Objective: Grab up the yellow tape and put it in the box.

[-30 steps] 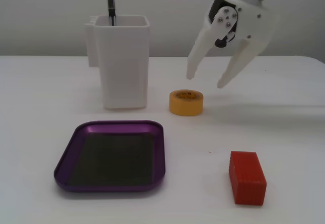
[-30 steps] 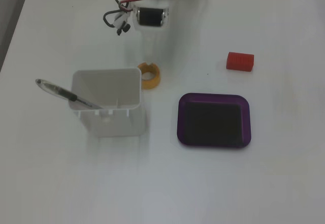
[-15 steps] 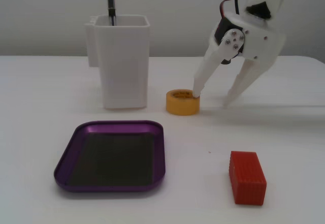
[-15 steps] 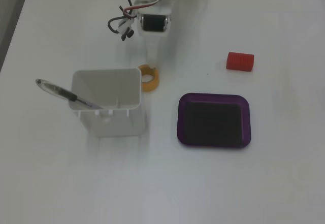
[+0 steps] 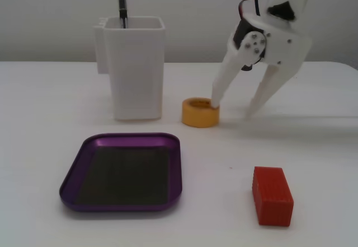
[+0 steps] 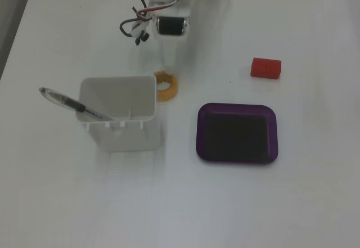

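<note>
The yellow tape will tip when the robot's gripper lifts it toward the box, because one fingertip [image 5: 215, 102] touches the yellow tape's rim [image 5: 199, 113] at just one side.
The yellow tape [image 5: 198, 113] lies flat on the white table, just right of the white container; in the other fixed view it [image 6: 167, 86] sits at the container's upper right corner. My white gripper [image 5: 234, 109] is open and points down beside the tape. Its left fingertip [image 5: 216, 100] is at the tape's right rim, and I cannot tell whether it is in the hollow. The right finger stands apart on the table, right of the tape. The purple box [image 5: 175, 171] lies empty in front of the container; it also shows in the other fixed view [image 6: 237, 108].
A tall white container [image 5: 136, 70] holding a pen [image 5: 121, 3] stands left of the tape, close to it. A red ribbed block [image 5: 272, 195] lies at the front right, also seen from above [image 6: 265, 67]. The arm's wrist motor [image 6: 170, 25] hangs above the tape.
</note>
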Controlling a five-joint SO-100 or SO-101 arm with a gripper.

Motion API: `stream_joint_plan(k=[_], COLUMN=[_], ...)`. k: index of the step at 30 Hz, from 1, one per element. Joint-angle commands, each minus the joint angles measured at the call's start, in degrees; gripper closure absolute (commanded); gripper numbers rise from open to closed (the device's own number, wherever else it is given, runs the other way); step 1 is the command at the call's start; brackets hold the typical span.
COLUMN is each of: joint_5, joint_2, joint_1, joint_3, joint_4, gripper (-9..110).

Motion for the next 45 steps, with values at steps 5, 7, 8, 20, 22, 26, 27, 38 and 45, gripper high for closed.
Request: stream_joint_plan(k=[5,7,8,20,22,26,27,38,45], joint_5=[0.09,0.09,0.09,0.09,0.09,0.62,0.79,10.11,10.72], joint_2=[5.01,3.52,2.55,-10.63,-11.34,-11.51,-11.34,12.57,-1.58], joint_1=[0.26,0.26,0.26,0.26,0.26,-0.09,-0.26,-20.30,-24.17], joint_3=[-0.88,-0.88,-0.88,-0.97,-0.97,-0.88,-0.88,-14.15,-21.09], joint_4=[-0.26,-0.35,-0.35,-7.91,-7.73,-7.29,-6.77,11.60,5.89], gripper=[86,86,86,87,87,100,103,102,102])
